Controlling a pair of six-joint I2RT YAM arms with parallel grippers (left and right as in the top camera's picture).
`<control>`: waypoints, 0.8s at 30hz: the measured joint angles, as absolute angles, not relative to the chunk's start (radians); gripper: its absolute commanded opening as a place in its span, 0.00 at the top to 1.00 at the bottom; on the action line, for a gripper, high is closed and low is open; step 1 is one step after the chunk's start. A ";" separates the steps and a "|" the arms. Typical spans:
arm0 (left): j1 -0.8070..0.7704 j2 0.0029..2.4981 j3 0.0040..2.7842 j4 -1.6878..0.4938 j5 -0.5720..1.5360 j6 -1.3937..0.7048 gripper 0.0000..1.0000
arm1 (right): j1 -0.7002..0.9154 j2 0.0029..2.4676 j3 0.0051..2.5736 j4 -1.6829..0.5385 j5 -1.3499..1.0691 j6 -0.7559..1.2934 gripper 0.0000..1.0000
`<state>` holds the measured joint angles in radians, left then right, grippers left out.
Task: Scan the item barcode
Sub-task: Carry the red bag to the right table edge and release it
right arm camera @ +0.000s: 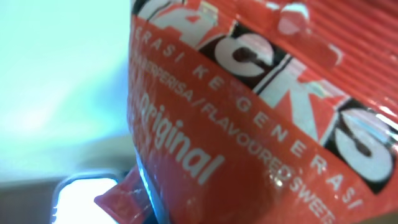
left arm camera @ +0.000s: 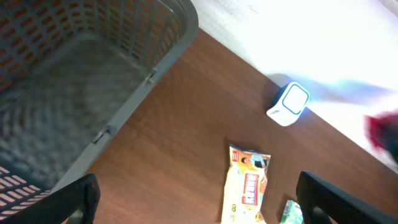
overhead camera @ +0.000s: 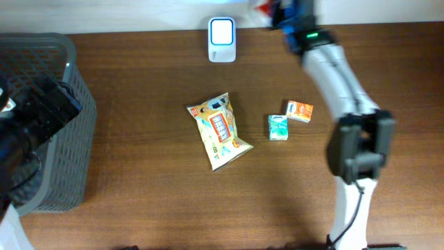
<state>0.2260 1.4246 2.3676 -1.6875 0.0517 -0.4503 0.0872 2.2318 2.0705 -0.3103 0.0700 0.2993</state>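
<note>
I should keep carrying the red sweets packet with my right gripper to the open table beyond the orange box and let go of it there, because the packet is clear of the scanner.
A red sweets packet with white lettering fills the right wrist view; my right gripper is shut on it, its fingers hidden behind the packet. From overhead the packet shows as a red blur at the table's far edge, just right of the white barcode scanner. The scanner's lit face glows below the packet's left corner. My left gripper hangs open with nothing in it beside the basket, far from the scanner.
A grey mesh basket stands at the table's left. A yellow snack bag lies mid-table, with a green box and an orange box to its right. The right arm spans the right side.
</note>
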 measured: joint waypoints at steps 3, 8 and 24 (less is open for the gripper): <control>0.226 1.425 2.368 -1.687 0.052 -0.450 0.01 | -0.052 2.167 2.074 -0.485 0.121 0.337 0.96; 0.226 1.425 2.368 -1.687 0.051 -0.450 0.01 | -0.276 2.168 2.074 -0.717 0.176 0.365 0.96; 0.226 1.425 2.368 -1.687 0.052 -0.450 0.01 | -0.749 2.329 2.073 -0.826 0.217 0.400 0.20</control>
